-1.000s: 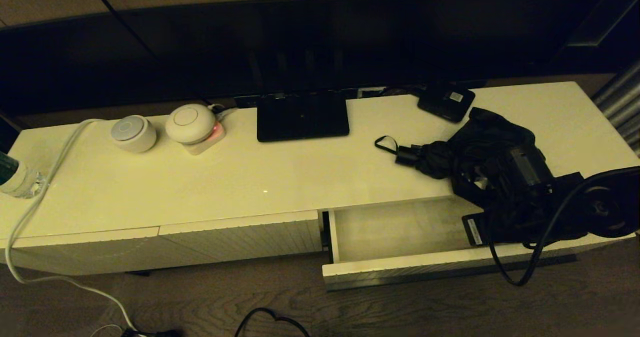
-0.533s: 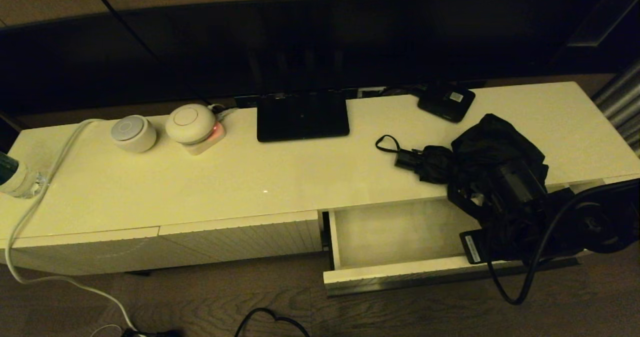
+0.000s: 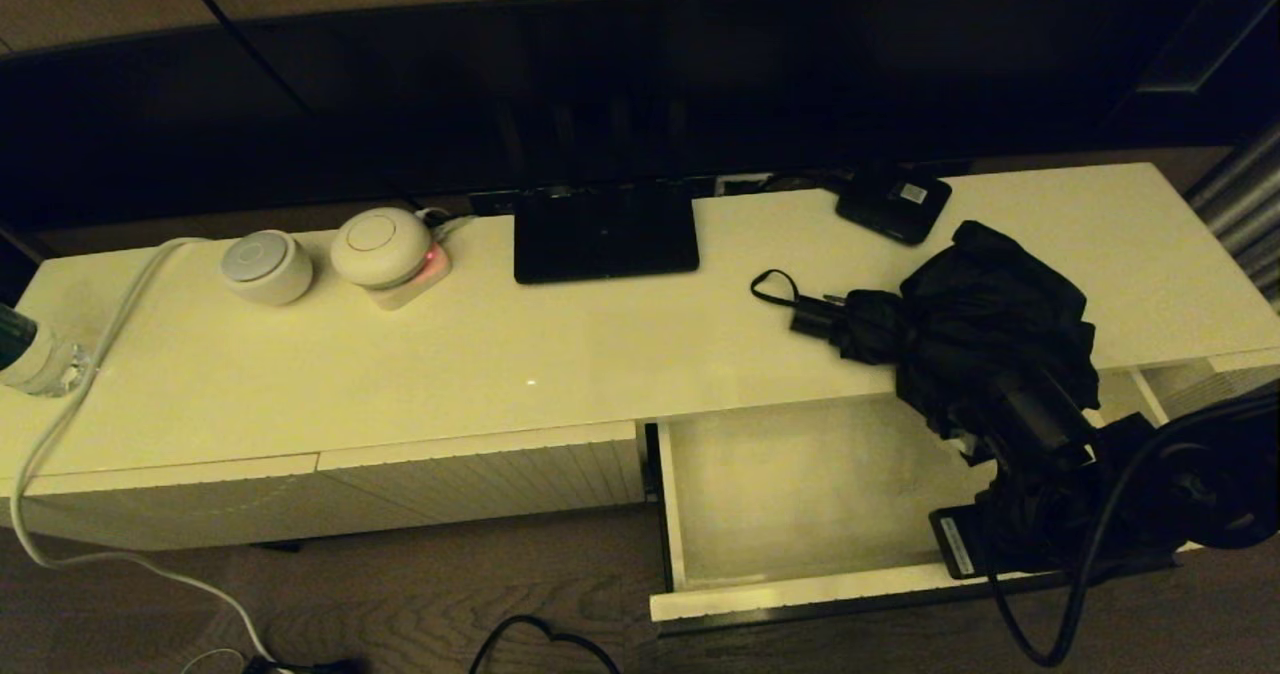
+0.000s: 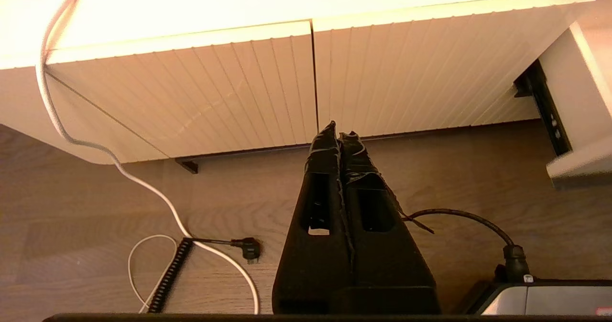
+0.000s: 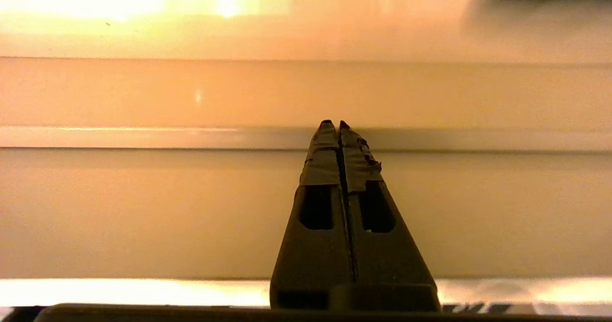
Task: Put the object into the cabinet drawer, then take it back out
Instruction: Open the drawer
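Next, I pull the front panel [image 3: 816, 589] farther out from inside with my right gripper before it takes the black umbrella, because the drawer's back end [image 3: 780, 409] is under the cabinet top.
The black folding umbrella [image 3: 990, 304] lies on the cabinet top at the right, its handle [image 3: 815, 314] and wrist loop pointing left, and its baggy fabric hangs over the edge above the drawer. The cream cabinet drawer [image 3: 800, 594] stands pulled well out below it, its pale floor [image 5: 143, 207] bare. My right gripper [image 3: 1000, 424] [image 5: 334, 123] is shut with nothing in it and reaches over the drawer's front panel into its right part. My left gripper [image 4: 334, 128] hangs shut and empty above the floor, in front of the closed ribbed fronts [image 4: 239, 88].
A small black box [image 3: 893, 202] with a white label sits behind the umbrella. Farther left on the top are a black flat stand [image 3: 605, 229], two round white devices [image 3: 266, 266] [image 3: 380, 244], a white cable [image 3: 110, 324] and a bottle [image 3: 30, 354]. Cables lie on the wooden floor [image 4: 215, 245].
The drawer has slid farther out toward me, and my right gripper has come back with it. The umbrella has stayed on the cabinet top.
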{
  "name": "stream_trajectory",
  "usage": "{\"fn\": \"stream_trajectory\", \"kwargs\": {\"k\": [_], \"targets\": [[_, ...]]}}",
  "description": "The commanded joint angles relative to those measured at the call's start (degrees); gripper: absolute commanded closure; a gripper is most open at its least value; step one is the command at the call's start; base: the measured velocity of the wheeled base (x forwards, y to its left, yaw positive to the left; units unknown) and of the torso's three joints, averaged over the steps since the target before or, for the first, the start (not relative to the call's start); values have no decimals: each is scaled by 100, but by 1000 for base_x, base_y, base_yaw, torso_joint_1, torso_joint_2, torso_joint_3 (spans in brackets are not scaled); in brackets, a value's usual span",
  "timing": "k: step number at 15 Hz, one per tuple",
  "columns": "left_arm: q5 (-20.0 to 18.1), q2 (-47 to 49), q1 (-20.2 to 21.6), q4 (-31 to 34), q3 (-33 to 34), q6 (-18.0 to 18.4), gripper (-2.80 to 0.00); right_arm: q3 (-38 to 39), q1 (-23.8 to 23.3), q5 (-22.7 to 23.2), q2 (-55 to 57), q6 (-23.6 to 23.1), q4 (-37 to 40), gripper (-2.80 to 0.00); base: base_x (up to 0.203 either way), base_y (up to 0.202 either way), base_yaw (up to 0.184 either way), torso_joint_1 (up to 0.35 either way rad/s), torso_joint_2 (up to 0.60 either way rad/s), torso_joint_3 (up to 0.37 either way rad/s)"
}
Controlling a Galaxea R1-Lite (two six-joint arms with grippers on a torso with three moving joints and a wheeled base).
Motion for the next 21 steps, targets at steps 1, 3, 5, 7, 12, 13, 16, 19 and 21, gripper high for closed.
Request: {"fn": "stream_trajectory", "kwargs": {"k": [1,3,5,7,12,13,16,19,21], "targets": [[2,0,-1,-1,18,0,0,149,34,-54,-100,100,109,0,0,0,0,0,0,0],[2,0,-1,-1,18,0,0,371,34,-55,-168,138,127,0,0,0,0,0,0,0],[2,0,-1,-1,18,0,0,604,80,-57,-227,265,128,0,0,0,0,0,0,0],[2,0,-1,-1,18,0,0,844,152,-80,-274,338,120,0,0,0,0,0,0,0],[2,0,-1,-1,18,0,0,1320,245,-179,-427,343,64,0,0,0,0,0,0,0],[2,0,-1,-1,18,0,0,1295,245,-253,-459,343,29,0,0,0,0,0,0,0],[2,0,-1,-1,18,0,0,1234,236,-935,-570,326,-539,0,0,0,0,0,0,0],[2,0,-1,-1,18,0,0,1248,244,-1546,-1023,-190,-922,0,0,0,0,0,0,0],[2,0,-1,-1,18,0,0,1181,243,-1684,-1481,-1125,-997,0,0,0,0,0,0,0]]}}
